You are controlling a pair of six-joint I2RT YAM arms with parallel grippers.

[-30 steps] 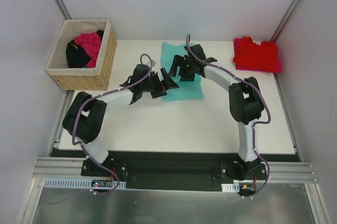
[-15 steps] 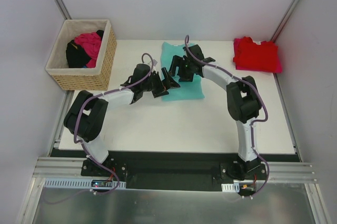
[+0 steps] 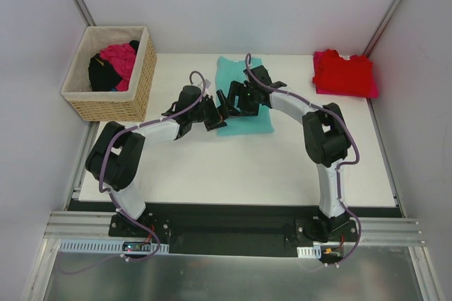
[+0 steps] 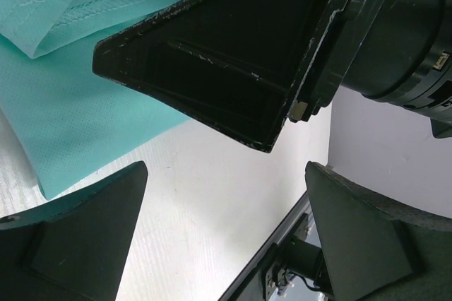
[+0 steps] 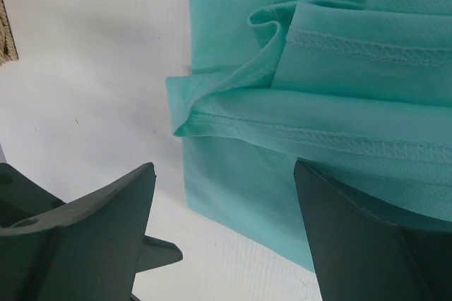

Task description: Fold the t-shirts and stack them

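Observation:
I should take the t-shirt's other near corner [image 3: 268,128] with my right gripper and help pull the t-shirt closer, because both grippers crowd one side of the teal t-shirt [image 3: 225,131] far back.
A teal t-shirt [image 3: 256,123] lies partly folded at the middle back of the table, with a stitched hem and a doubled layer [image 5: 318,68] showing. Both grippers meet over its left edge. My left gripper [image 3: 217,114] [image 4: 226,170] is open above bare table just off the teal t-shirt [image 4: 63,96], holding nothing. My right gripper [image 3: 232,96] [image 5: 224,167] is open over the shirt's lower left corner, nothing between its fingers; one of its fingers [image 4: 226,54] fills the left wrist view. A folded red t-shirt [image 3: 345,73] lies at the back right corner.
A wicker basket [image 3: 116,107] stands at the back left, holding magenta cloth [image 3: 119,57] and black cloth [image 3: 101,75]. Walls enclose the table [image 3: 233,174] on three sides. The arms' mounting rail [image 3: 233,227] runs along the near edge.
My right gripper has shifted a little left and nearer to the left gripper over the teal shirt's edge. The left arm has barely moved.

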